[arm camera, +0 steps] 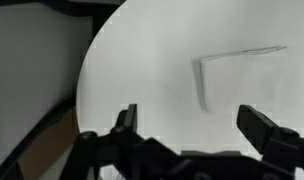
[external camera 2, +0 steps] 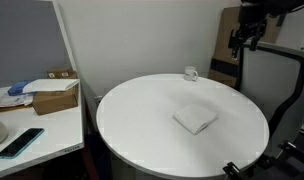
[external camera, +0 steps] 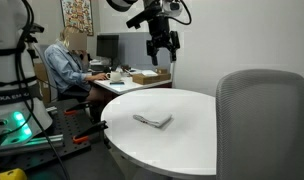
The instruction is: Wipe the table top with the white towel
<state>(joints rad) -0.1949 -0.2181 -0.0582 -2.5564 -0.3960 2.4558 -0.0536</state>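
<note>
The white towel (external camera 2: 196, 118) lies clear of the mug and the robot's open fingers point down, so the gripper should keep going to the towel's middle (external camera: 153, 120) and close there.
A folded white towel (external camera: 152, 120) lies flat near the middle of the round white table (external camera: 187, 140). It also shows in an exterior view (external camera 2: 195, 118) and in the wrist view (arm camera: 242, 75), where it looks almost the same white as the table top (arm camera: 142, 60). My gripper (external camera: 162, 45) hangs high above the table's far edge, well clear of the towel, and shows at the top right in an exterior view (external camera 2: 244, 38). In the wrist view its two black fingers (arm camera: 192, 125) are spread wide with nothing between them.
A small white mug (external camera 2: 190, 73) stands at the table's far edge. A grey chair back (external camera: 262, 120) is close to the table. A desk with a cardboard box (external camera 2: 54, 98) and a phone (external camera 2: 20, 142) is beside it. A person (external camera: 64, 65) sits at a far desk.
</note>
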